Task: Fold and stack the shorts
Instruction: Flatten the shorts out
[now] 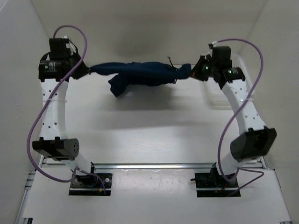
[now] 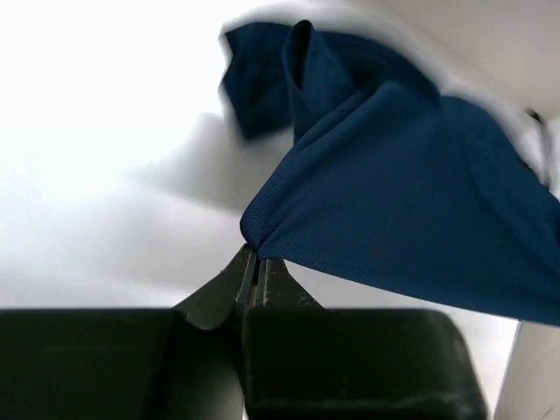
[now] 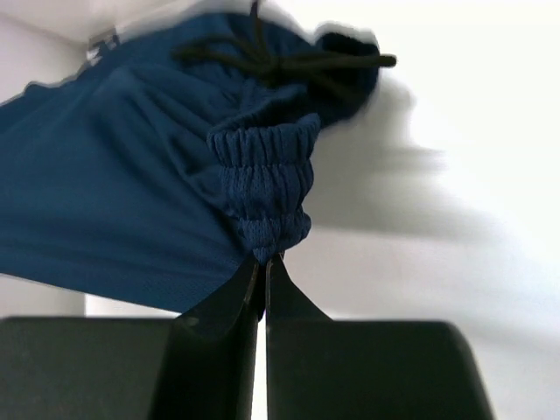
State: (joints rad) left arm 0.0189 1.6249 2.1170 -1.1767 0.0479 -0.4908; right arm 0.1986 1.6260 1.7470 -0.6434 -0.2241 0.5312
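The shorts' loose fold (image 1: 119,85) hangs down near the back wall, so the robot's left gripper and right gripper should move back toward the table's near edge (image 1: 152,140) to lay the shorts flat.
The dark navy shorts (image 1: 140,73) hang stretched in the air between my two grippers at the far side of the table, with a loose fold (image 1: 119,85) drooping toward the table. My left gripper (image 1: 87,70) is shut on a hem corner of the shorts (image 2: 402,192); its tips (image 2: 255,254) pinch the fabric. My right gripper (image 1: 192,72) is shut on the elastic waistband (image 3: 262,188), its tips (image 3: 263,259) closed on it. The dark drawstring (image 3: 289,59) lies across the fabric above the waistband.
A white plastic mesh basket (image 1: 233,93) stands at the far right, partly under my right arm. White walls close in the table on the left, back and right. The arm bases sit on a rail (image 1: 154,165) at the near edge.
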